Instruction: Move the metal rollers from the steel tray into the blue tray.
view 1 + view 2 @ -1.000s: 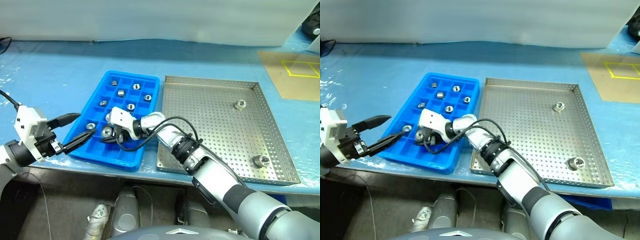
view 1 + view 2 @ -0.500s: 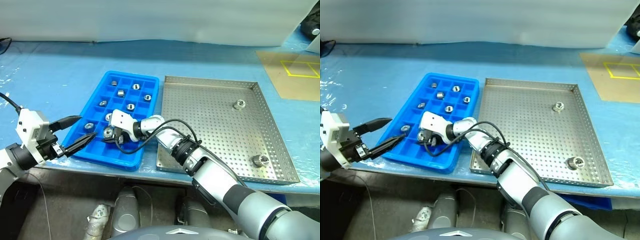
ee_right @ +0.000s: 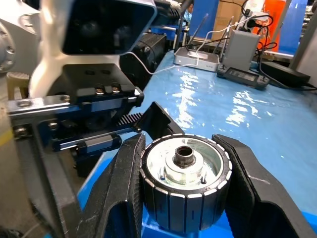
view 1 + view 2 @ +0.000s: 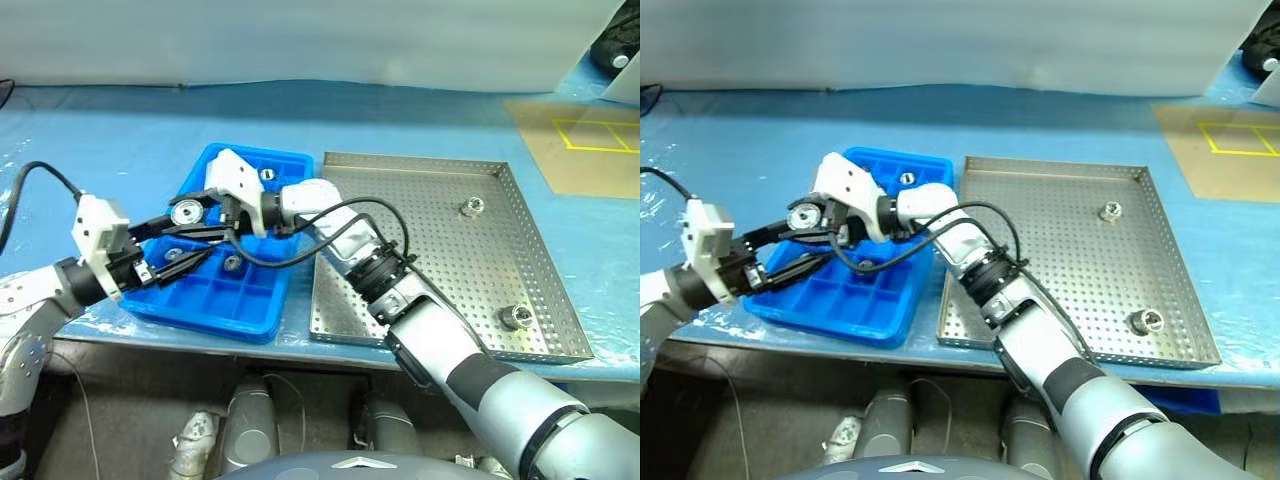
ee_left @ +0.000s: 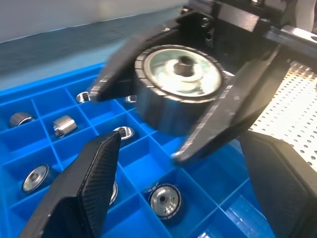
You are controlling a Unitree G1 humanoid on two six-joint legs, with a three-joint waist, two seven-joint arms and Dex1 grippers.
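The left gripper's fingers are over the blue tray's near end (image 4: 222, 284), so the left gripper should move back before the right gripper lowers the roller into a near compartment (image 4: 189, 297).
My right gripper (image 4: 186, 213) is shut on a metal roller (image 3: 184, 181), a ribbed silver disc with a central hub, and holds it level above the blue tray (image 4: 250, 305). My left gripper (image 4: 195, 240) is open, its black fingers (image 5: 94, 183) either side of and just below the held roller (image 5: 178, 79), apart from it. Several rollers lie in the blue tray's compartments, for example one roller (image 5: 163, 201). Two rollers (image 4: 467, 208) (image 4: 516, 317) lie on the perforated floor of the steel tray (image 4: 420, 240), right of the blue tray.
The trays sit near the front edge of a table with a pale blue covering (image 4: 90, 140). A tan sheet with a yellow square (image 4: 580, 145) lies at the far right. Boxes and cables (image 3: 237, 49) stand on the table beyond my left arm.
My right gripper has risen from the blue tray's near compartments with the roller in it. My left gripper has moved in towards the roller.
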